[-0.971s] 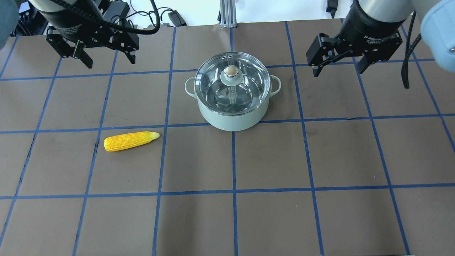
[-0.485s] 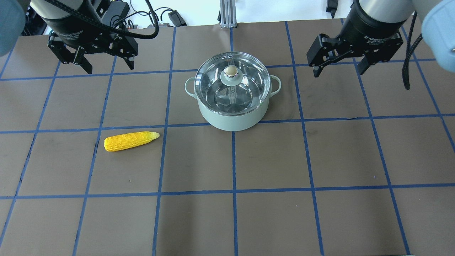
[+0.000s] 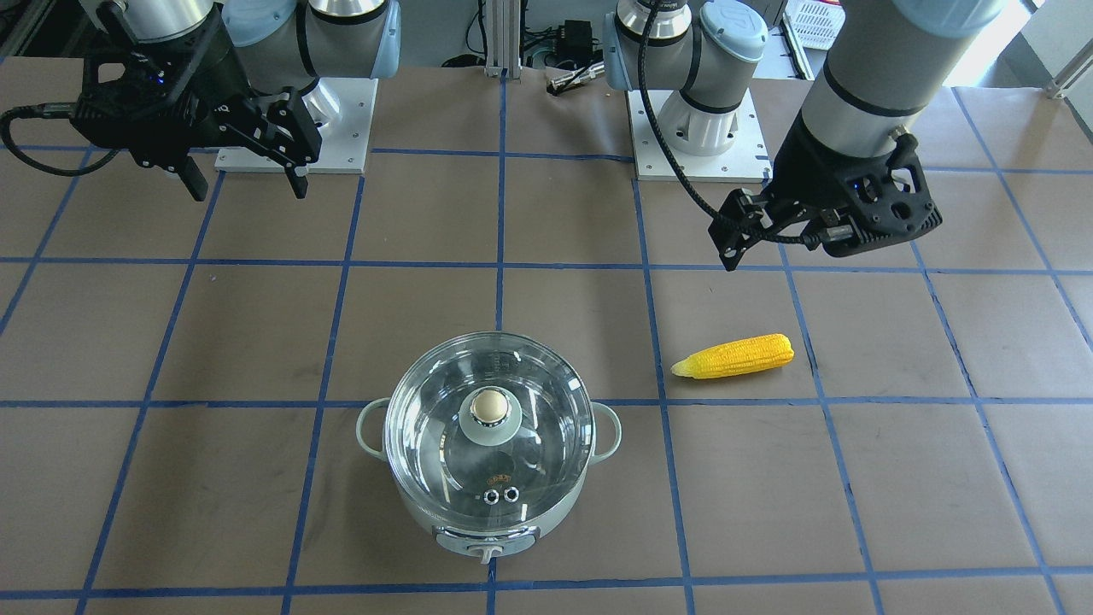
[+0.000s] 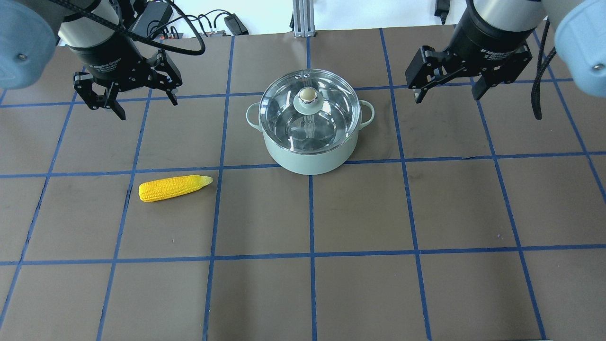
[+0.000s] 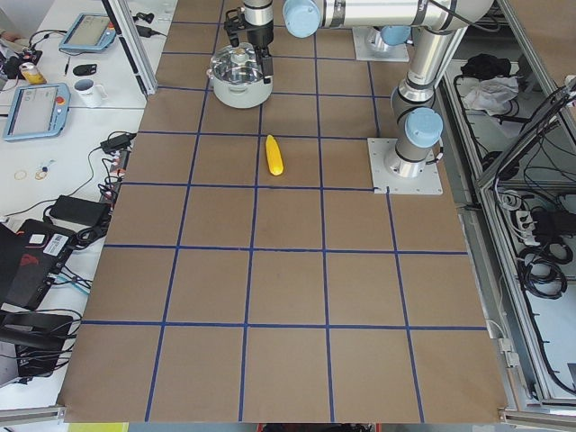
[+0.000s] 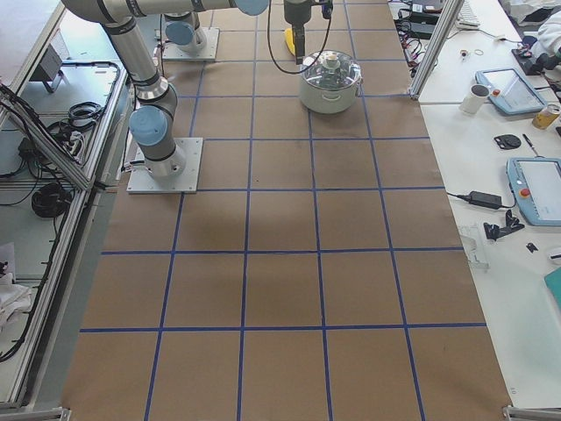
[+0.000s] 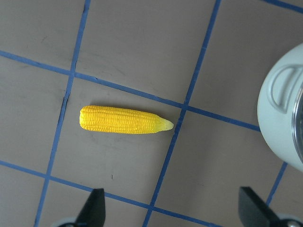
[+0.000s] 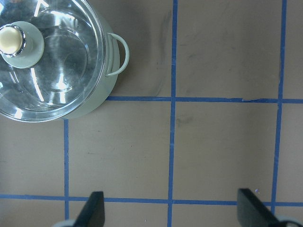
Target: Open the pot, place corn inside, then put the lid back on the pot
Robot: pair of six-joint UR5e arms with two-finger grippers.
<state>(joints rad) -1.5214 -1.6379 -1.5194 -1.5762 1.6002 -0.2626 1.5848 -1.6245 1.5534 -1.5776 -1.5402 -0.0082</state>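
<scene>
The lid's edge [image 3: 591, 429] is resting over the pot's rim, so I expect the clear glass lid [image 3: 543, 441] to come off in one piece and leave the pot standing when I lift the knob.
The pale mint pot [image 4: 310, 158] stands at the table's middle back, but at the middle front in the front view [image 3: 487, 530]. The clear glass lid [image 4: 331, 118] with its beige knob sits shut on it; the right wrist view shows the lid [image 8: 61, 71] too. The yellow corn [image 4: 173, 188] lies flat on the table to the pot's front left, its tip toward the pot. It is centred in the left wrist view [image 7: 123, 120]. My left gripper [image 4: 147, 108] is open and empty, hovering behind the corn. My right gripper [image 4: 448, 94] is open and empty, hovering right of the pot.
The brown table top carries a blue tape grid [image 4: 310, 213]. Both arm base plates [image 3: 692, 137] stand at the robot's side. Cables and a power brick [image 4: 232, 21] lie past the back edge. A side desk with tablets [image 6: 526, 189] runs along the far edge.
My left gripper has moved down and forward, nearer the corn. My right gripper has shifted slightly left toward the pot. Pot, lid and corn have not moved.
</scene>
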